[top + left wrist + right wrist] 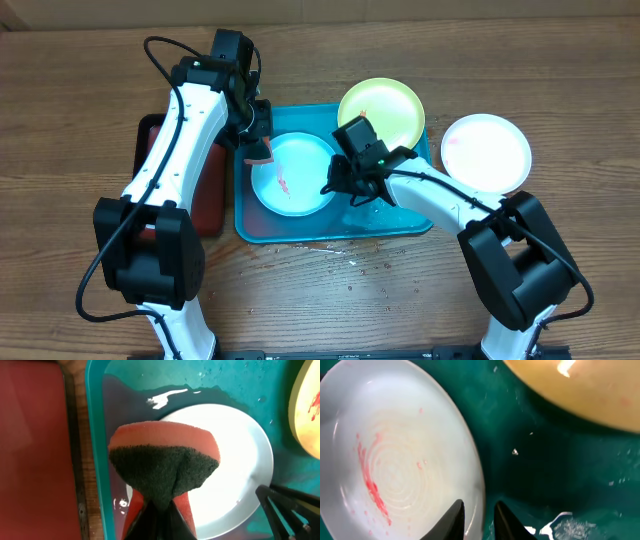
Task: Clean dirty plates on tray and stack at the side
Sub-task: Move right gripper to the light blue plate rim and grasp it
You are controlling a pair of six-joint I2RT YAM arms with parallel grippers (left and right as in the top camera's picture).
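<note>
The plate's rim sits between my right gripper's fingers with a gap (486, 521), so my right gripper should settle again and squeeze that rim (482, 500) tight before my left gripper scrubs.
The blue tray (415, 222) holds the pale teal-rimmed plate (300, 160), which has a red smear in its centre (370, 485). My left gripper (258, 140) is shut on an orange sponge with a dark scouring face (165, 455) and holds it over the plate's left edge (235, 450). My right gripper (335, 185) has a finger on each side of the plate's right rim (479, 515) but does not grip it. The yellow-green plate (380, 112), with red marks, rests on the tray's back right corner. The pinkish-white plate (487, 152) lies on the table to the right.
A dark red, black-rimmed tray (205, 190) lies left of the blue tray, under my left arm. Water pools in the blue tray (150, 395), and drops lie on the wooden table (350, 262) in front of it.
</note>
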